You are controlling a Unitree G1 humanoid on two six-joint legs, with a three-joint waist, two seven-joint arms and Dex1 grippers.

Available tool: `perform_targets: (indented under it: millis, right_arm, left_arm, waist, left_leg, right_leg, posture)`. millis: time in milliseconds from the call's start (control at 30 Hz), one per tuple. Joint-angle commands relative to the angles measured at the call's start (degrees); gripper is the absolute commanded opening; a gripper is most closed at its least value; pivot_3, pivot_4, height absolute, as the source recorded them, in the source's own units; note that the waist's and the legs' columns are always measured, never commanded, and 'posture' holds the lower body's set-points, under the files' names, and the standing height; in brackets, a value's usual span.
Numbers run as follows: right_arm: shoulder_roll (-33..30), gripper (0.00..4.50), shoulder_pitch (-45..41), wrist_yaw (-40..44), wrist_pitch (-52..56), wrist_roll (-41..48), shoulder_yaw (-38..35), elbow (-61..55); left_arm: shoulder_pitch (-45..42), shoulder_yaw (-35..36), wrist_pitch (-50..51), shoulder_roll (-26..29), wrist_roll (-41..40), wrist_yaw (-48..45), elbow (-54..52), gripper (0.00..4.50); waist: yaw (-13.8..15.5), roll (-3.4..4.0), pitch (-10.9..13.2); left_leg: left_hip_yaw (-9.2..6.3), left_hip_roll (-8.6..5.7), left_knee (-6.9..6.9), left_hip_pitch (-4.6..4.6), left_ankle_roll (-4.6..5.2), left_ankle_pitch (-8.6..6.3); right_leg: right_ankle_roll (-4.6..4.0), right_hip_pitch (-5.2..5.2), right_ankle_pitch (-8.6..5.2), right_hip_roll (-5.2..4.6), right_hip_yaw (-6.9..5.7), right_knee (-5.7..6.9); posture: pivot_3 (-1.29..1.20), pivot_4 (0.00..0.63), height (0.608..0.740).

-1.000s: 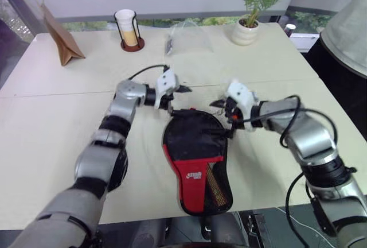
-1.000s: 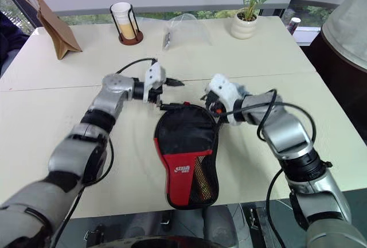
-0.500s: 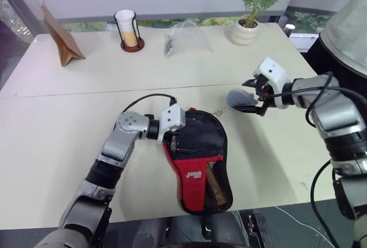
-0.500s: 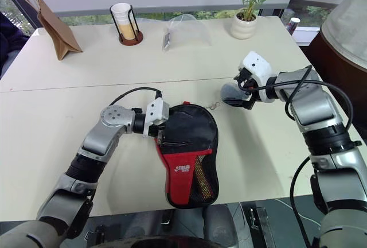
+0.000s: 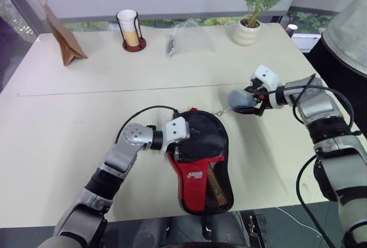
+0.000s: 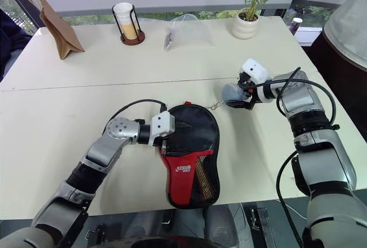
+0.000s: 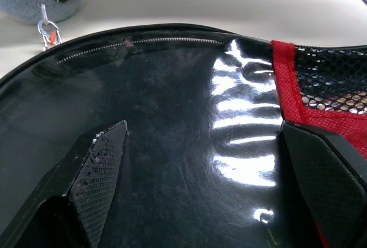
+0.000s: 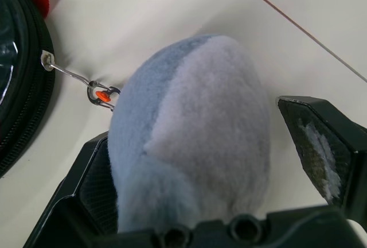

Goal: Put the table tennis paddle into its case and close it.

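Note:
The zipper pull is near the case's far end point(image 5: 217, 113), so my right gripper should grab the grey plush charm point(image 5: 238, 99) and pull it toward the front edge of the table.
The black case point(image 5: 200, 162) lies flat near the table's front edge, clear window up, with its red logo panel and mesh pocket toward me. The paddle is hidden. My left gripper point(image 5: 175, 143) is open and lies low over the case's window point(image 7: 189, 116), one finger point(image 7: 97, 167) on either side of the glossy plastic. A small chain point(image 5: 219, 111) runs from the case's rim to a grey plush charm point(image 8: 189, 127). My right gripper point(image 5: 249, 103) is open around that charm, to the right of the case. The charm leans on one finger; a gap shows at the other.
Along the back stand a brown paper bag point(image 5: 60, 35), a cup in a wire holder point(image 5: 131, 28), a clear plastic bag point(image 5: 188, 35) and a potted plant point(image 5: 251, 27). A person point(image 5: 350, 30) is at the table's left end.
My right gripper has swung right, away from the case, to the plush charm lying there, its fingers now open around it. My left gripper has dropped back from the case's far rim onto its window.

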Motion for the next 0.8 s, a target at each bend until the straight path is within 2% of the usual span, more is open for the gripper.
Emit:
perform_targets:
  millis: [33,67,100,167,333,400,567,800]
  right_arm:
    - [-0.08,4.5,-2.05,0.6,-1.27,-0.44,-1.38,0.6]
    - [-0.13,4.5,-2.07,0.81,-1.23,-0.39,-1.56,0.63]
    - [-0.19,3.96,-2.08,0.98,-1.22,-0.38,-1.72,0.58]
    - [-0.53,3.2,-1.79,1.42,-1.95,-0.28,-2.06,0.0]
    - [-1.59,0.71,-0.65,2.67,-1.82,0.18,-2.94,-2.49]
    - [-2.0,0.18,0.0,2.87,-1.51,0.21,-3.22,-3.66]
    - [-4.5,0.16,4.96,2.74,0.36,-0.24,-3.57,-11.7]
    - [-10.26,0.16,19.15,2.09,7.89,1.88,-7.0,-32.18]
  left_arm:
    - [0.14,-1.77,-1.26,0.47,1.76,1.15,2.02,4.47]
    - [0.25,-1.96,-1.24,0.47,1.71,1.21,2.16,4.47]
    - [0.3,-2.1,-1.27,0.46,1.67,1.3,2.29,4.5]
    - [0.28,-2.39,-1.35,0.45,1.82,1.56,2.79,4.5]
    - [0.28,-3.09,-1.84,0.39,1.99,1.9,4.03,4.5]
    - [0.4,-3.42,-1.67,0.26,1.88,1.97,3.99,4.5]
    - [0.49,-4.04,-2.16,-0.01,2.34,2.25,6.1,4.5]
    - [-0.05,-3.98,-1.5,-0.56,2.22,2.63,7.34,4.5]
  waist:
    - [0.0,0.01,-0.01]
    - [-0.02,0.02,-0.01]
    - [-0.04,0.03,-0.02]
    - [-0.05,0.04,-0.02]
    - [0.03,0.06,-0.04]
    - [0.07,0.07,-0.04]
    - [0.26,0.07,-0.06]
    - [0.42,0.17,-0.12]
  left_leg:
    - [0.0,0.0,0.0,0.01,0.0,0.0]
    - [0.0,0.0,0.0,0.01,0.0,0.0]
    - [0.0,0.0,0.0,0.02,0.0,0.0]
    - [0.0,0.0,0.0,0.02,0.0,0.0]
    - [0.0,-0.01,0.0,0.07,-0.01,0.0]
    - [0.0,-0.01,0.0,0.09,-0.01,0.0]
    - [-0.05,-0.05,0.03,0.11,0.0,0.0]
    - [-0.07,-0.08,0.08,0.13,0.0,0.0]
  right_leg:
    - [0.0,0.0,0.0,0.0,0.0,0.0]
    - [0.0,0.0,0.0,0.0,0.01,0.0]
    - [0.0,0.01,0.0,0.0,0.01,0.0]
    - [0.0,0.01,0.0,0.0,0.02,0.0]
    - [0.0,0.07,0.0,-0.01,0.01,0.01]
    - [0.0,0.09,0.0,-0.01,0.01,0.01]
    - [0.0,0.17,0.0,-0.03,0.01,0.0]
    - [0.01,0.25,-0.01,-0.08,0.0,-0.01]
  posture:
    - [0.0,0.15,0.734]
    - [0.0,0.15,0.734]
    - [0.0,0.15,0.734]
    - [0.0,0.15,0.734]
    - [0.0,0.15,0.734]
    - [0.0,0.15,0.734]
    - [0.0,0.15,0.734]
    - [0.0,0.15,0.734]
